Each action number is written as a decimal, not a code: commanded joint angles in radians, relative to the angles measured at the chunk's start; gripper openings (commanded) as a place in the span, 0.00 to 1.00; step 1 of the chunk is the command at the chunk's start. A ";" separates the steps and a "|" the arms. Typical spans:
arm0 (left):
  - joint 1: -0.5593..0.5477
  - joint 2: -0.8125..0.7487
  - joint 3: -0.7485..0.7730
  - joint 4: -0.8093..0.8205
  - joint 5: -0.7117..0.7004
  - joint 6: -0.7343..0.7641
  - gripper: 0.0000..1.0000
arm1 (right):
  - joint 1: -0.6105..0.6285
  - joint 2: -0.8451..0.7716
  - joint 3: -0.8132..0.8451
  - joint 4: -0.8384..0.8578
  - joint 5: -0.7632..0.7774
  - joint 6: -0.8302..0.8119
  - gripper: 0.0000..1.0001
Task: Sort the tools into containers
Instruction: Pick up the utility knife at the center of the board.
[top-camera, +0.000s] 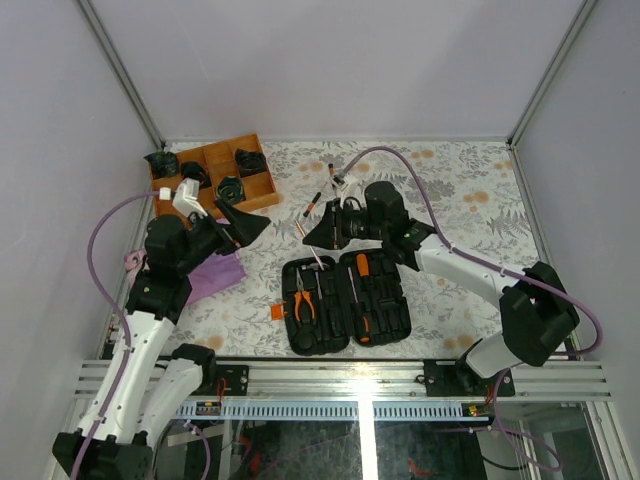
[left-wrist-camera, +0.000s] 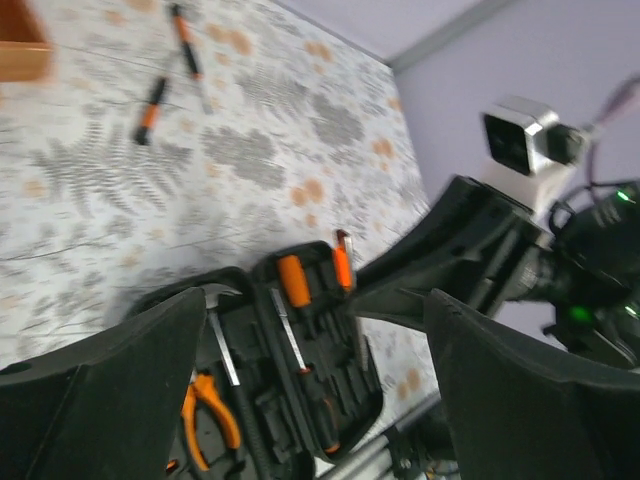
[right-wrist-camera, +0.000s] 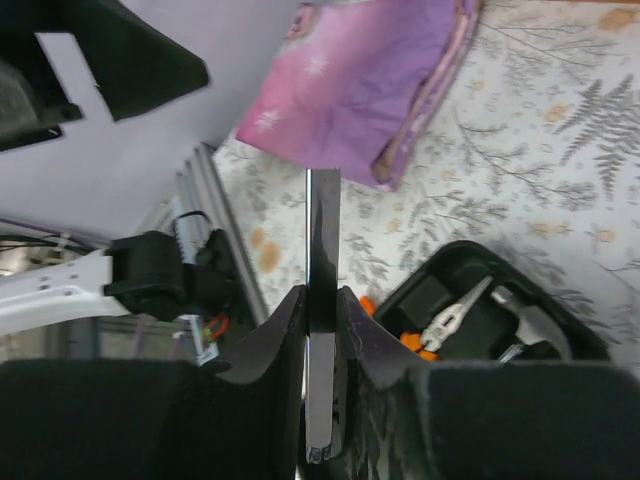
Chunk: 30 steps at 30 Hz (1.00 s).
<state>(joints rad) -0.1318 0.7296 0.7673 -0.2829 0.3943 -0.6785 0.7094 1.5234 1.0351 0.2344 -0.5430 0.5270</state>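
Note:
The thin utility knife (top-camera: 316, 256) leans steeply in my right gripper, the knife's orange end (left-wrist-camera: 343, 266) free, so my left gripper should grab that end before my right gripper regrips it.
The black hard plastic tool case (top-camera: 345, 300) lies open near the front middle. Orange-handled pliers (top-camera: 304, 297) and a hammer lie in its left half, orange-and-black screwdrivers (top-camera: 363, 266) in its right half. My right gripper (top-camera: 318, 232) hovers just behind the case, shut on a thin utility knife with a flat metal body and an orange end. My left gripper (top-camera: 245, 225) is open and empty, left of the right gripper; in its wrist view (left-wrist-camera: 315, 330) the case (left-wrist-camera: 290, 370) shows between the jaws. Two thin loose drivers (top-camera: 331, 185) lie behind the case.
An orange-brown wooden divided tray (top-camera: 215, 175) with black items stands at the back left. A purple cloth (top-camera: 215, 272) lies left of the case, under the left arm. The metal rail (top-camera: 350, 375) runs along the near edge.

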 joint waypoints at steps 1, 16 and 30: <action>-0.133 0.018 -0.031 0.280 0.023 -0.078 0.88 | -0.012 -0.063 -0.055 0.287 -0.136 0.234 0.00; -0.290 0.093 -0.056 0.446 -0.090 -0.185 0.64 | -0.018 -0.061 -0.120 0.674 -0.264 0.524 0.00; -0.323 0.127 -0.060 0.549 -0.016 -0.238 0.29 | -0.018 -0.020 -0.094 0.717 -0.285 0.575 0.00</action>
<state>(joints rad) -0.4351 0.8532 0.7143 0.1730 0.3496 -0.9028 0.6971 1.4975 0.9112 0.8738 -0.8047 1.0813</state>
